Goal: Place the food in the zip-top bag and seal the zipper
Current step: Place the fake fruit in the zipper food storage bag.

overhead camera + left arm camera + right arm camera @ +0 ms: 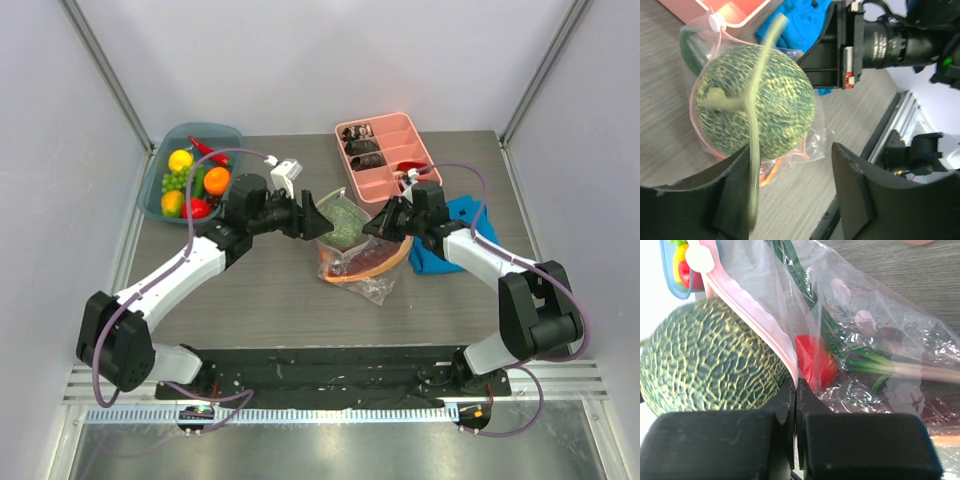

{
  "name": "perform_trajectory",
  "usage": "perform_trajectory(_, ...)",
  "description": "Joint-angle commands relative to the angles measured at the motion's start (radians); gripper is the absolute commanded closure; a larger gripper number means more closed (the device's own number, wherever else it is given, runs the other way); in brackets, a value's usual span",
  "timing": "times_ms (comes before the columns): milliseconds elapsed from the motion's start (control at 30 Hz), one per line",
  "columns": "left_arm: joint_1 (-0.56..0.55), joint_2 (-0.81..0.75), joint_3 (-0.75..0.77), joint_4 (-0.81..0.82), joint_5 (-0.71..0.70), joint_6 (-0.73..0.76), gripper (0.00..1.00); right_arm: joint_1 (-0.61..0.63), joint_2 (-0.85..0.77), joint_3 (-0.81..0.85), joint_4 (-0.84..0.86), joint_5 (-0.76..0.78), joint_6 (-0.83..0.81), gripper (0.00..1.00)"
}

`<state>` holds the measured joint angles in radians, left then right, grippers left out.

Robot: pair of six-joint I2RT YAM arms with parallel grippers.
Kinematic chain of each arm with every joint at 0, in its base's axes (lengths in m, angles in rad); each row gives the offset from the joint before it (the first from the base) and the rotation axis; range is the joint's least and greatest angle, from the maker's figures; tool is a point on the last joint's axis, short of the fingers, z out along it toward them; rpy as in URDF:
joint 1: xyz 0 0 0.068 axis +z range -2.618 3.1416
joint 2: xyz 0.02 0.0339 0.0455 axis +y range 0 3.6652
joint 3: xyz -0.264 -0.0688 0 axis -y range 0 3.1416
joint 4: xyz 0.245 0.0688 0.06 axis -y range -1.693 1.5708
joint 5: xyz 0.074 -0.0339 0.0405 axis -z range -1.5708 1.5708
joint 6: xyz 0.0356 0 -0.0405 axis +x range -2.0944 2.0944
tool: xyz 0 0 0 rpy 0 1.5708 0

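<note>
My gripper will turn the melon (343,224) along with the long stem (754,120) when I push the stem inside, because the stem is joined crosswise to the end of its short stub.
The clear zip-top bag (358,262) lies mid-table with red and orange food and green stalks inside. A green netted melon (345,226) sits in its mouth; it also shows in the left wrist view (757,102). My left gripper (312,213) is open just left of the melon, and its long stem (756,165) runs along the left finger (735,190). My right gripper (384,221) is shut on the bag's pink zipper strip (757,315) and holds the mouth up. The white slider tab (699,257) sits at the strip's far end. Red food (814,362) shows inside the bag.
A blue bin (160,172) at the back left holds several toy fruits: a lemon, an orange, grapes, a chili. A pink divided tray (392,178) stands at the back right. A blue cloth (462,218) lies under my right arm.
</note>
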<state>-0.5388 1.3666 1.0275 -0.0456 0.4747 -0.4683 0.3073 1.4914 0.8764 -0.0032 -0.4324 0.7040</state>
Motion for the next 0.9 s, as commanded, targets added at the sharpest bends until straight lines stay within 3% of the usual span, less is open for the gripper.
perform_trajectory(0,0.045,-0.106,-0.053,0.151,0.028,-0.094,0.37,-0.007,-0.059,-0.031,0.075,-0.014,-0.055,0.99)
perform_trajectory(167,0.149,-0.168,-0.067,0.170,-0.025,-0.207,0.41,-0.017,-0.068,-0.066,0.091,-0.022,-0.066,0.99)
perform_trajectory(300,0.171,-0.147,-0.087,0.049,-0.079,-0.164,0.56,-0.023,-0.074,-0.080,0.104,-0.029,-0.066,0.99)
perform_trajectory(433,0.175,-0.055,-0.110,0.013,0.001,-0.199,0.60,-0.024,-0.089,-0.096,0.126,-0.040,-0.067,0.99)
perform_trajectory(667,0.174,0.109,-0.087,0.134,0.085,-0.296,0.74,-0.025,-0.103,-0.122,0.141,-0.043,-0.064,0.99)
perform_trajectory(833,0.175,0.176,-0.092,0.197,0.082,-0.336,0.73,-0.025,-0.120,-0.128,0.151,-0.048,-0.070,0.99)
perform_trajectory(867,0.178,0.183,-0.095,0.210,0.078,-0.349,0.69,-0.024,-0.125,-0.129,0.151,-0.049,-0.074,0.99)
